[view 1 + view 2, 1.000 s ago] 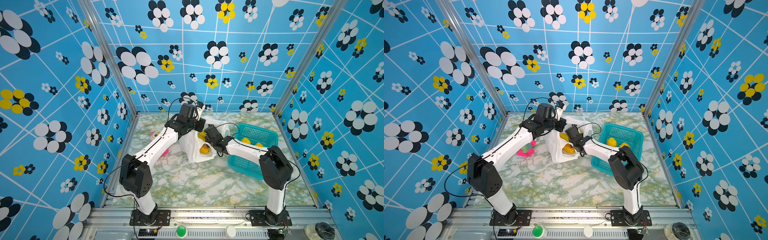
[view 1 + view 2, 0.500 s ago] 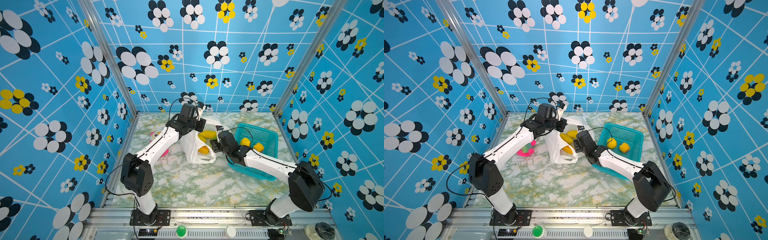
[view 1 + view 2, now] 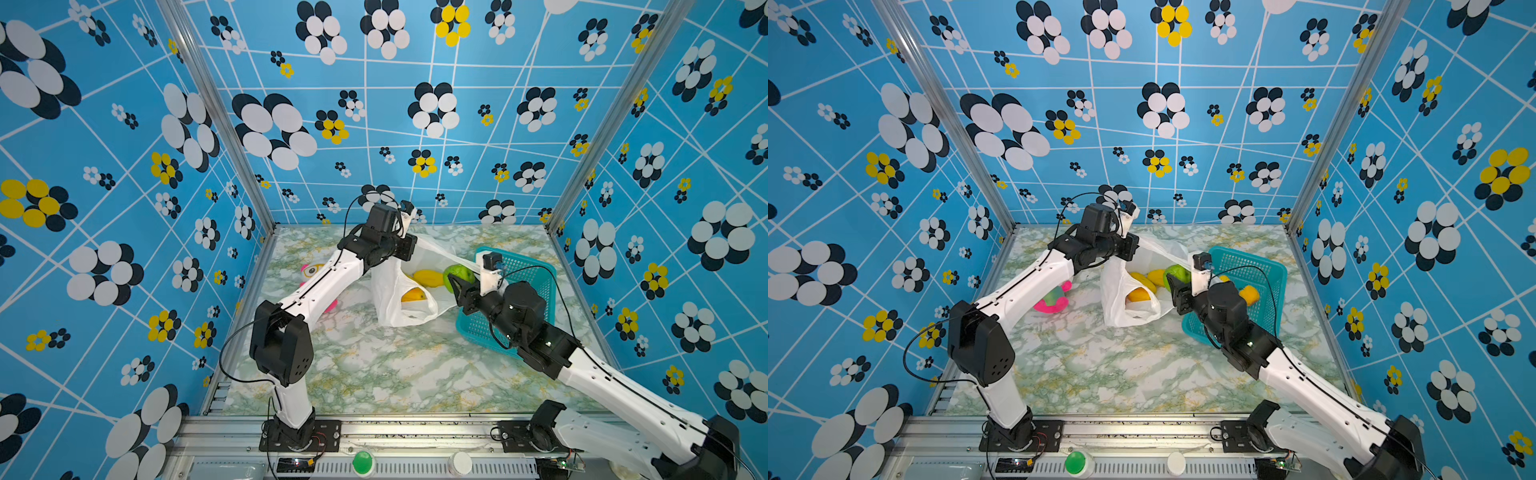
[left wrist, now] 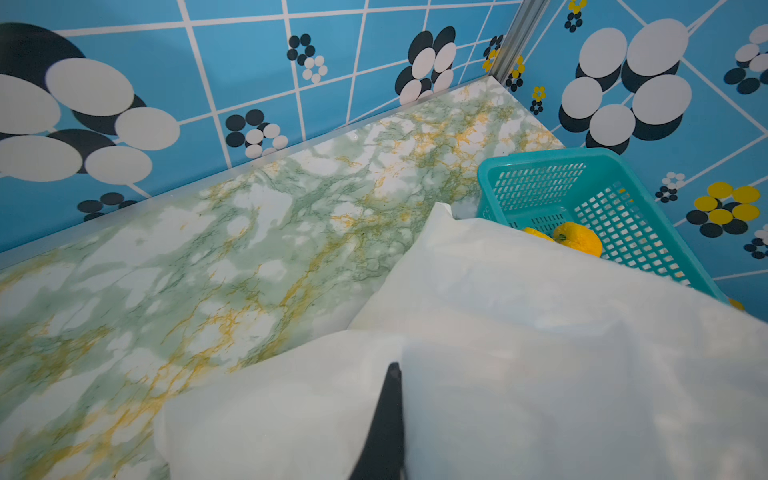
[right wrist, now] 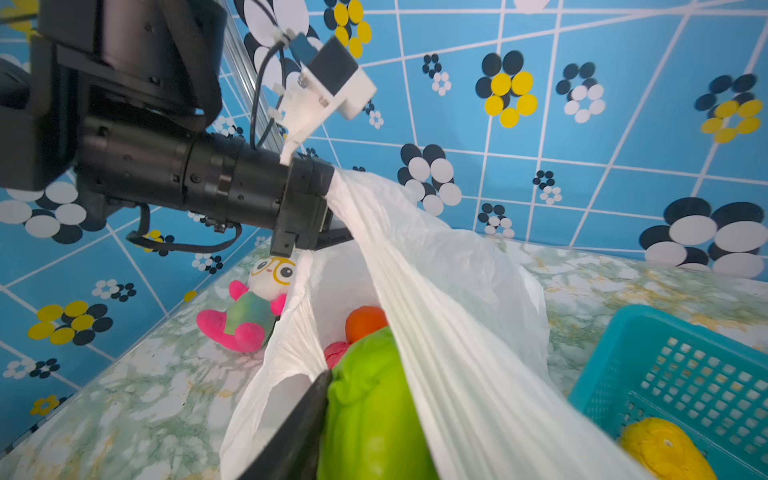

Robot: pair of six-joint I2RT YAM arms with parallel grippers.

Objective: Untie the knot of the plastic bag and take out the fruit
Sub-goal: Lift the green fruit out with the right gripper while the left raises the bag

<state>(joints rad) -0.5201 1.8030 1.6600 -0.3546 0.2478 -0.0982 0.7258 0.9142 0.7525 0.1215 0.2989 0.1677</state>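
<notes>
The robot's left gripper should first draw the bag toward the back wall (image 3: 421,210), because the bag's stretched piece (image 3: 449,251) goes across the green fruit in the robot's right gripper.
The white plastic bag (image 3: 395,303) (image 3: 1121,303) lies open on the marble table, and no knot shows. My left gripper (image 3: 409,253) (image 3: 1133,249) (image 5: 332,208) is shut on the bag's upper edge (image 4: 540,374) and holds it up. At the bag's mouth my right gripper (image 3: 459,286) (image 3: 1177,286) (image 5: 374,395) is shut on a green fruit (image 3: 457,275) (image 3: 1177,272) (image 5: 374,415). A stretched strip of the bag runs over that fruit. Inside the bag lie yellow fruit (image 3: 428,277), an orange one (image 5: 365,322) and a pink-red one (image 5: 336,351).
A teal basket (image 3: 536,266) (image 3: 1258,257) (image 4: 540,166) (image 5: 665,320) stands right of the bag, against my right arm, with yellow fruit (image 3: 1250,294) (image 4: 577,243) (image 5: 665,453) in it. A pink and white plush toy (image 3: 311,272) (image 3: 1052,301) (image 5: 253,307) lies under my left arm.
My right arm has swung out toward the front right. Its gripper has drawn back from inside the bag to the bag's right edge with the green fruit. The left gripper has kept its hold.
</notes>
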